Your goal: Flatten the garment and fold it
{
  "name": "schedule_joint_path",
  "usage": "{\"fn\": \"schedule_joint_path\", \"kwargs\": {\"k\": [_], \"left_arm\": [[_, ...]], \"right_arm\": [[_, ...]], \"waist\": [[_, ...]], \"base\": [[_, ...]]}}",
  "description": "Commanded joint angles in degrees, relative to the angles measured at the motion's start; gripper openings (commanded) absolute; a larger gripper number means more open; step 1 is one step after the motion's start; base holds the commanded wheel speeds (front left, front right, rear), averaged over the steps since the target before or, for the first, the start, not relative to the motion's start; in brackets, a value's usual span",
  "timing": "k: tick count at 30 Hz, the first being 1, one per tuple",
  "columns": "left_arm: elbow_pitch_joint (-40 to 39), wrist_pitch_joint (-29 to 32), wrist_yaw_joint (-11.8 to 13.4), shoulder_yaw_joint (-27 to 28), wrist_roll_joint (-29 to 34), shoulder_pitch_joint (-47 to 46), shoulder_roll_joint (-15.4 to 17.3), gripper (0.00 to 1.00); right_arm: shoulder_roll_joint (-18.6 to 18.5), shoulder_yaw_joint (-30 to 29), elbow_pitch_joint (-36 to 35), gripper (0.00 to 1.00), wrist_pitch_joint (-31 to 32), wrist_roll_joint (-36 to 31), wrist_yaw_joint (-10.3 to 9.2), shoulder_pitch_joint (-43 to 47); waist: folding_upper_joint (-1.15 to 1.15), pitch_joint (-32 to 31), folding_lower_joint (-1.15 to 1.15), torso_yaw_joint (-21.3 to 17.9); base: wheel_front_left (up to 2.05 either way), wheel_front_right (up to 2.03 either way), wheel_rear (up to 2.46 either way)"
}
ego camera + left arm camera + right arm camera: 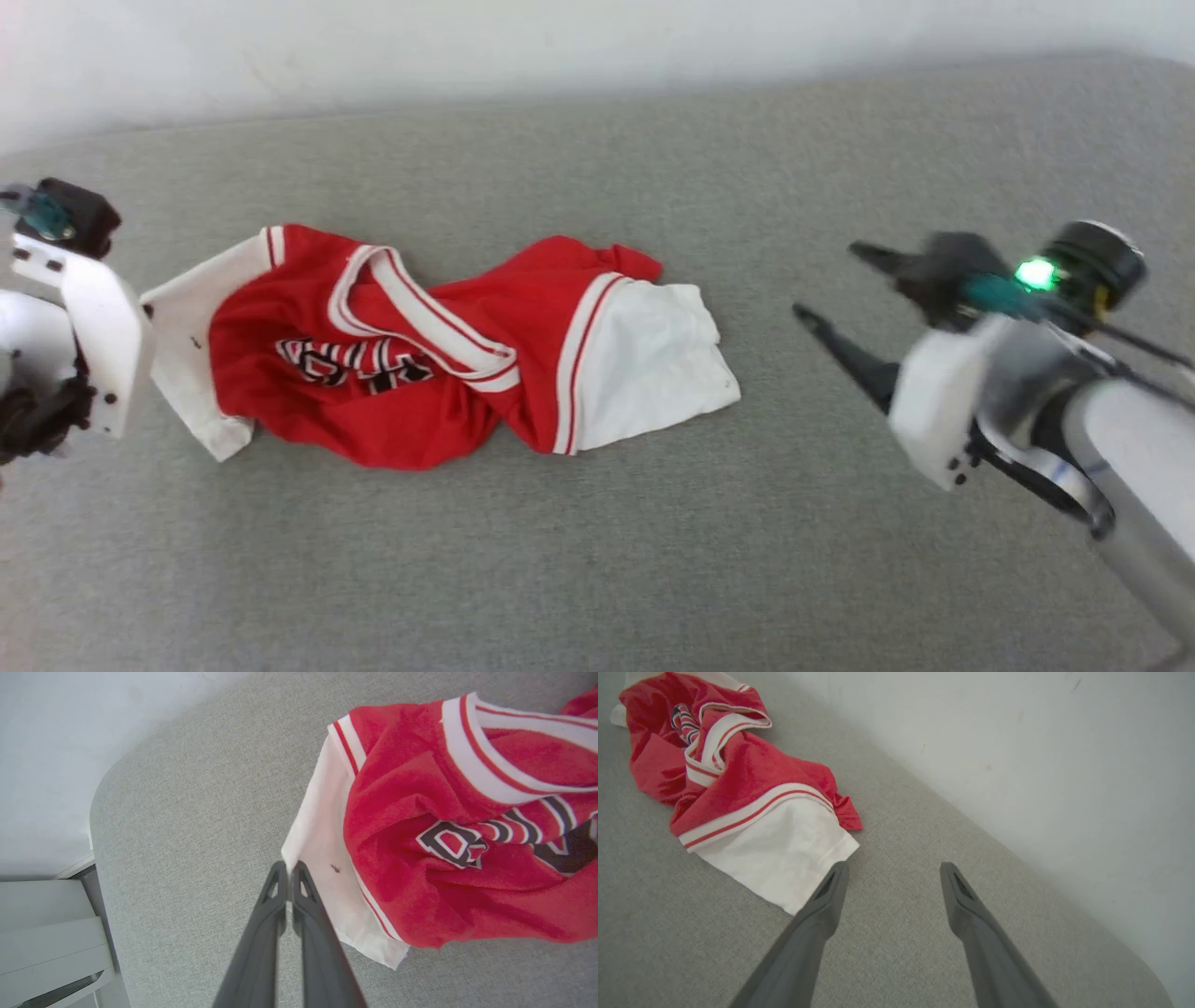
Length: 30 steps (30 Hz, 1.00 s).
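A red edge (639,263) sticks out behind the other white sleeve, so the robot should expect a lot more of the red body to be hidden under the garment's folds (493,315).
The garment (420,411), a red jersey T-shirt with white sleeves and striped trim, lies crumpled and twisted on the grey cushioned surface (597,560). Its black-and-white lettering (467,842) is bunched in folds. My left gripper (289,868) is shut, its fingertips pinching the edge of the garment's (397,812) left white sleeve (322,858). In the head view the left wrist housing (93,327) hides those fingers beside that sleeve (182,336). My right gripper (826,280) stands open above the surface, a little right of the other white sleeve (653,364). One right fingertip (836,872) hovers by that sleeve's corner (784,858) of the garment (738,774).
A pale wall (560,47) runs along the far edge of the surface. In the left wrist view the surface ends in a rounded corner (100,798), with pale grey furniture (46,933) below it. Bare fabric lies in front of the garment.
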Motion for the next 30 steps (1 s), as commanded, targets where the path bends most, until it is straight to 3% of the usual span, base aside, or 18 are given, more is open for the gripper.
{"fn": "schedule_joint_path", "kwargs": {"k": [1, 7, 11, 21, 27, 28, 29, 30], "left_arm": [[-0.4, -0.3, 0.6, -0.1, 0.0, 0.9, -0.5, 0.0], [-2.0, -0.6, 1.6, -0.3, 0.2, 1.0, -1.6, 0.0], [-2.5, -0.9, 1.8, -0.3, 0.6, 0.2, -2.7, 0.0], [-1.9, -1.8, 1.4, -0.3, 1.7, -2.2, -5.2, 0.0], [-0.5, -2.5, 0.9, -0.6, 2.0, -2.9, -6.4, 0.0], [-0.2, -2.6, 0.8, -0.6, 2.0, -3.0, -6.5, 0.0], [0.0, -2.7, 0.7, -0.6, 2.0, -3.1, -6.6, 0.0], [0.3, -2.8, 0.5, -0.6, 2.0, -3.1, -6.7, 0.0]], "right_arm": [[-0.4, 1.7, 0.4, 1.0, 2.1, 1.6, -0.05, -2.4], [0.1, 15.4, 7.7, 1.0, 20.1, 12.8, -0.05, -14.5], [2.8, 20.3, 14.7, 1.0, 26.9, 18.0, -0.05, -18.7], [11.4, 24.6, 31.2, 1.0, 24.3, 21.2, -0.05, -21.1], [13.8, 31.0, 35.3, 1.0, 22.7, 22.4, -0.05, -19.0], [13.9, 31.7, 35.6, 0.95, 22.4, 22.8, -0.05, -18.8], [14.0, 32.2, 35.7, 0.1, 21.8, 23.1, -0.05, -18.8], [14.0, 32.7, 35.6, 0.0, 21.0, 23.4, -0.05, -18.9]], "waist": [[0.0, -1.0, 0.0, 1.2], [0.0, -0.5, 0.0, 2.4], [0.0, 0.4, 0.0, 3.6], [0.0, 4.1, 0.0, 6.4], [0.0, 5.4, 0.0, 6.9], [0.0, 5.5, 0.0, 6.8], [0.0, 5.6, 0.0, 6.8], [0.0, 5.6, 0.0, 6.7]], "base": [[0.0, 0.0, 0.0], [0.0, 0.0, 0.0], [0.0, 0.0, 0.0], [0.0, 0.0, 0.0], [0.0, 0.0, 0.0], [0.0, 0.0, 0.0], [0.0, 0.0, 0.0], [0.0, 0.0, 0.0]]}}
